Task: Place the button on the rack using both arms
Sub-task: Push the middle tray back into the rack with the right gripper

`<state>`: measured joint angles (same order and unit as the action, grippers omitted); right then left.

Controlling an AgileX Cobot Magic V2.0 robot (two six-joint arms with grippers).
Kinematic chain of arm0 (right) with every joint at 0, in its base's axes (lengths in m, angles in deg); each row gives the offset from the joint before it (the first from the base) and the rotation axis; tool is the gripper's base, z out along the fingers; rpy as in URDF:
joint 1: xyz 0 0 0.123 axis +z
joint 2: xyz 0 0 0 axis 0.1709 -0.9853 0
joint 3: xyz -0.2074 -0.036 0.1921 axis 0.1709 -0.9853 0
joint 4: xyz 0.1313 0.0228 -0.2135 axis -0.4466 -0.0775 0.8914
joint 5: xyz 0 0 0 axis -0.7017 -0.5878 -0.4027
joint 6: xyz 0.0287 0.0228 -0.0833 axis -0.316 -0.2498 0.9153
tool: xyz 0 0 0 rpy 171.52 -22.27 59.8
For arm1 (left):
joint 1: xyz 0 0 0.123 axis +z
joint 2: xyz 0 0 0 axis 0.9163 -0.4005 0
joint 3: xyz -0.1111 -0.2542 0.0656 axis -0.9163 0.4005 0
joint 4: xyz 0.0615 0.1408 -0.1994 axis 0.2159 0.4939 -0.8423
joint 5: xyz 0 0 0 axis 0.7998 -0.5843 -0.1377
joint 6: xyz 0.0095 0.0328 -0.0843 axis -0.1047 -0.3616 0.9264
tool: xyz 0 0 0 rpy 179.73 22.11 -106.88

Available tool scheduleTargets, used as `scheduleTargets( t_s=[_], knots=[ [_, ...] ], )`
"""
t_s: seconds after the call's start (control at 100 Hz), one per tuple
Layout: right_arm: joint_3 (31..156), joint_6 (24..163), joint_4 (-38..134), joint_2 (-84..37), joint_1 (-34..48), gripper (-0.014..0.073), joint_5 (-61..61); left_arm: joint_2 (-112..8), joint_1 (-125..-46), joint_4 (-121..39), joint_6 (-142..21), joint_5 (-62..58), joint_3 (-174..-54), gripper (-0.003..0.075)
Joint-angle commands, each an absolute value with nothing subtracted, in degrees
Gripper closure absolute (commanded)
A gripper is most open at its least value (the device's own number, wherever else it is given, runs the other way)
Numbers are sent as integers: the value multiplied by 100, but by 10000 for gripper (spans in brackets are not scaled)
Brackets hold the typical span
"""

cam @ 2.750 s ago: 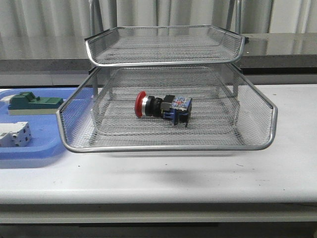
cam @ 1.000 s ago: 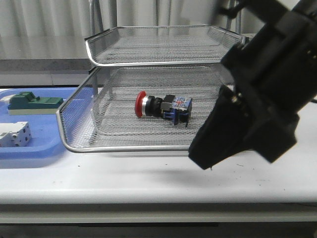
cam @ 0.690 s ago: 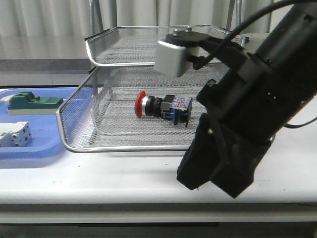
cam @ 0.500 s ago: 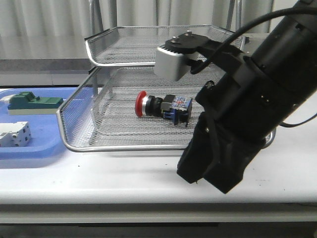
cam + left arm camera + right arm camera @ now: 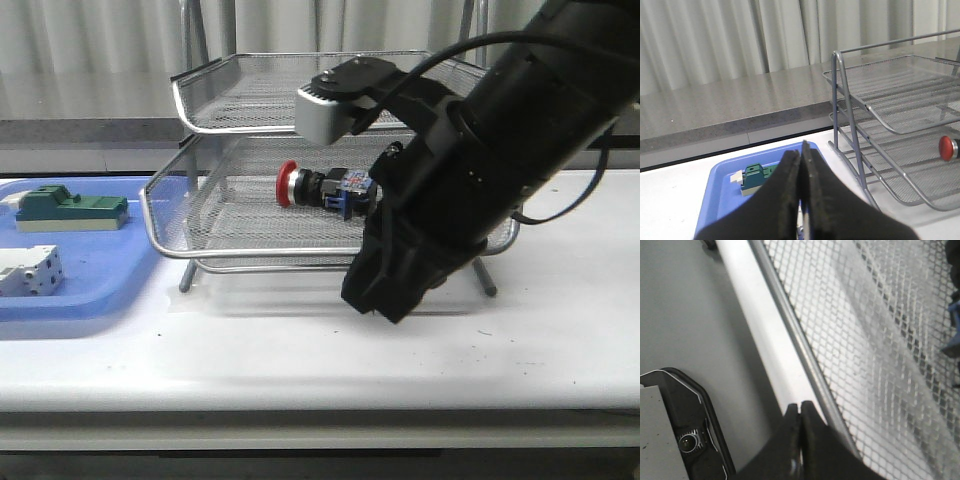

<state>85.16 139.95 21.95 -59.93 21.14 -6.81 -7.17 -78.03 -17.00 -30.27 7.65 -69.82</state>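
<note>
Next, I push the tray's front rim (image 5: 300, 267) back in with my right gripper before I move away, because the middle tray (image 5: 250, 220) is sticking out of the rack with the button inside.
The button (image 5: 325, 188) lies on its side in the middle tray of the rack (image 5: 240, 251), red head to the left. My right arm reaches across in front of the rack. Its gripper (image 5: 383, 305) is shut and empty, with the fingertips (image 5: 801, 409) close beside the tray's front rim (image 5: 805, 355); I cannot tell if they touch. A blue bit of the button (image 5: 953, 335) shows through the mesh. My left gripper (image 5: 800, 161) is shut and empty, held back short of the blue tray, out of the fixed camera's view. The button's red head (image 5: 948, 148) shows in the left wrist view too.
A flat blue tray (image 5: 90, 290) lies left of the rack and holds a green block (image 5: 70, 210) and a white terminal block (image 5: 28, 270). The green block also shows in the left wrist view (image 5: 757, 176). A grey counter and curtains stand behind the table.
The right arm came in from the right. The middle tray with the button on it is still sticking out of the rack, toward the table's front edge.
</note>
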Motion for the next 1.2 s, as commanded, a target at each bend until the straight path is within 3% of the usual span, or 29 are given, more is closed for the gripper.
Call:
scheduleTargets(
  t_s=[0.0,0.25,0.76,1.19],
  knots=[
    [8952,14048,2189,-5959,1899,663,-375,-800,-7788,-1764,-2989,1241,-7125,740],
    [9438,14043,2189,-6180,1510,663,-594,-800,-7788,-1764,-2989,1241,-7125,740],
    [9452,13445,2175,-5932,1518,654,-1506,-800,-7788,-1764,-2989,1241,-7125,740],
    [9433,11283,3355,-4665,1506,654,-1628,-800,-7788,-1764,-2989,1241,-7125,740]
  ],
)
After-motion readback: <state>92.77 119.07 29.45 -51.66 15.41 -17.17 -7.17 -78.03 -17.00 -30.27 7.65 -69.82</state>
